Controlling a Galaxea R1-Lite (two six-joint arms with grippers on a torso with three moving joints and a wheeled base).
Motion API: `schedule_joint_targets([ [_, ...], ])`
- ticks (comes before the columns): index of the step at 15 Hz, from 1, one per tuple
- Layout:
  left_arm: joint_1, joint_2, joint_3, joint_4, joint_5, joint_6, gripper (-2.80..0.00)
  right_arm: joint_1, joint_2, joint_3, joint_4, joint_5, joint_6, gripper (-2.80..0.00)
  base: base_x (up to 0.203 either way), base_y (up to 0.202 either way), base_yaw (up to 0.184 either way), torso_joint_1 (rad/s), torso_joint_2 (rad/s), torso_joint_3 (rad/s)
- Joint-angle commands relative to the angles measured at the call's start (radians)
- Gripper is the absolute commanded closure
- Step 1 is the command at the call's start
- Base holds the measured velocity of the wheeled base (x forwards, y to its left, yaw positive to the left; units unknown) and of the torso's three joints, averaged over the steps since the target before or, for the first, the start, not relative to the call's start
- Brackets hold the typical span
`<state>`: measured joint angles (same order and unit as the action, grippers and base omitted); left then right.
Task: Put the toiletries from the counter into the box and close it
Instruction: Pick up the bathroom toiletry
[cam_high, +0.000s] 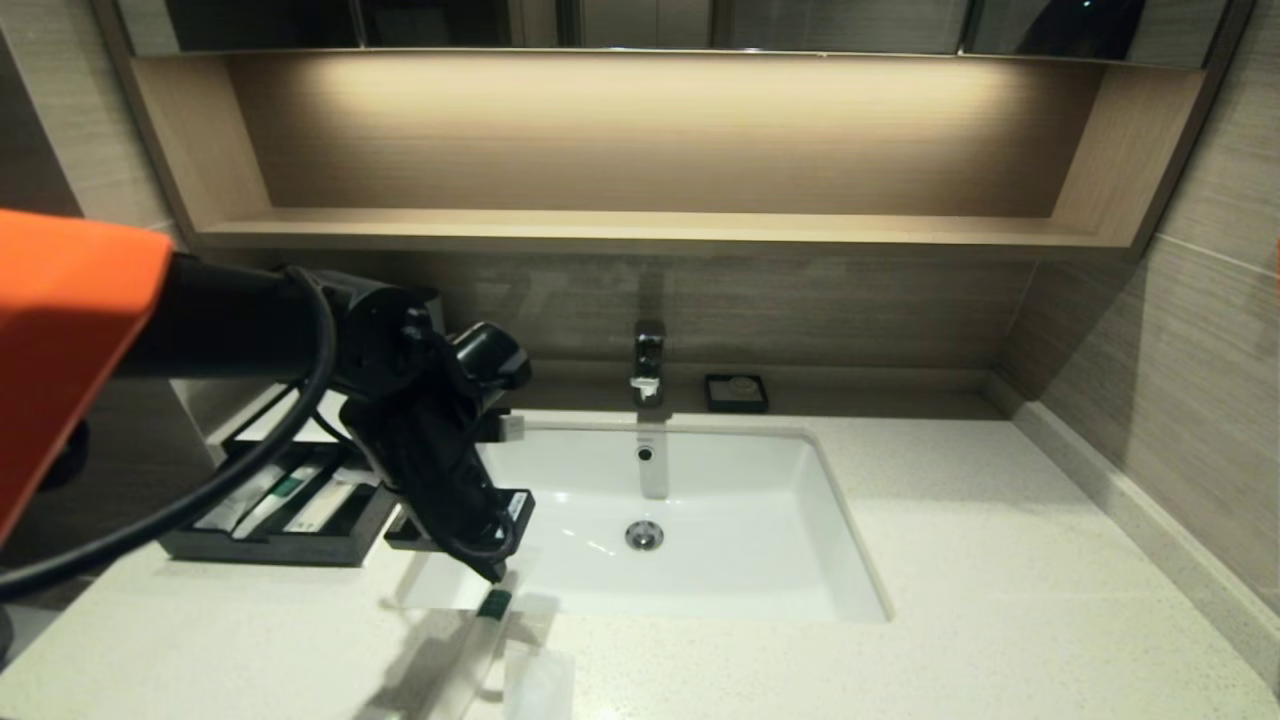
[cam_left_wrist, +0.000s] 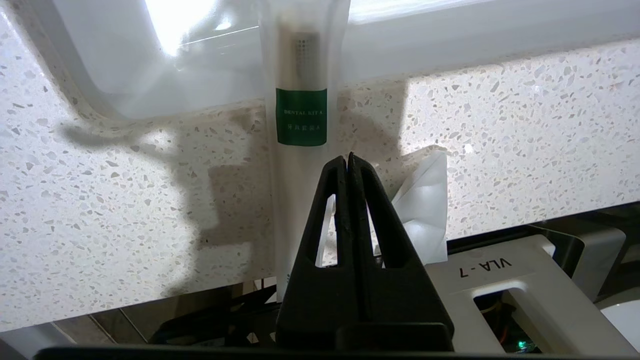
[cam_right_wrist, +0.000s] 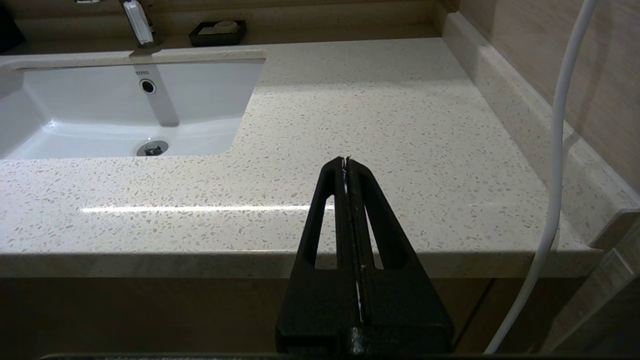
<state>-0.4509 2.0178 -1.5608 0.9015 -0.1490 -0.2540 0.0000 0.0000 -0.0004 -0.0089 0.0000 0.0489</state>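
My left gripper's closed fingers hang next to the sachet (cam_left_wrist: 300, 165), short of its green label. I should open them and place them on both sides of the sachet's far end over the basin.
A long clear sachet with a green label (cam_high: 494, 603) lies on the cream speckled counter (cam_high: 1000, 560) in front of the basin, its far end over the basin rim; it also shows in the left wrist view (cam_left_wrist: 300, 117). A small crinkly packet (cam_high: 540, 685) lies beside it, also in the left wrist view (cam_left_wrist: 425, 210). My left gripper (cam_high: 493, 572) hangs just above the sachet with its jaws shut and nothing between them (cam_left_wrist: 348, 159). The black box (cam_high: 300, 545) sits left of the basin with its drawer open and slim sachets (cam_high: 290, 490) inside. My right gripper (cam_right_wrist: 346, 160) is shut and empty off the counter's front right edge.
The white sunken basin (cam_high: 750, 540) has a chrome faucet (cam_high: 648, 365) behind it. A small black square dish (cam_high: 736, 392) stands by the back wall. A tan wooden shelf (cam_high: 640, 225) runs above. A white cable (cam_right_wrist: 555, 150) hangs near the right wall.
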Motion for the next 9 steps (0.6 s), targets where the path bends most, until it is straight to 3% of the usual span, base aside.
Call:
schedule_joint_targets([
  [1, -0.002, 0.032, -0.007, -0.001, 0.010, 0.000, 0.00, 0.000, 0.002, -0.001, 0.000, 0.000, 0.000, 0.00, 0.000, 0.000, 0.000, 0.000, 0.00, 0.000],
  [3, -0.003, 0.051, -0.013, -0.020, 0.039, -0.001, 0.00, 0.000, 0.002, -0.001, 0.000, 0.000, 0.000, 0.00, 0.000, 0.000, 0.000, 0.000, 0.00, 0.000],
  [9, -0.003, 0.080, -0.030, -0.028, 0.045, 0.001, 0.00, 0.000, 0.002, 0.000, 0.000, 0.000, 0.000, 0.00, 0.000, 0.000, 0.000, 0.000, 0.00, 0.000],
])
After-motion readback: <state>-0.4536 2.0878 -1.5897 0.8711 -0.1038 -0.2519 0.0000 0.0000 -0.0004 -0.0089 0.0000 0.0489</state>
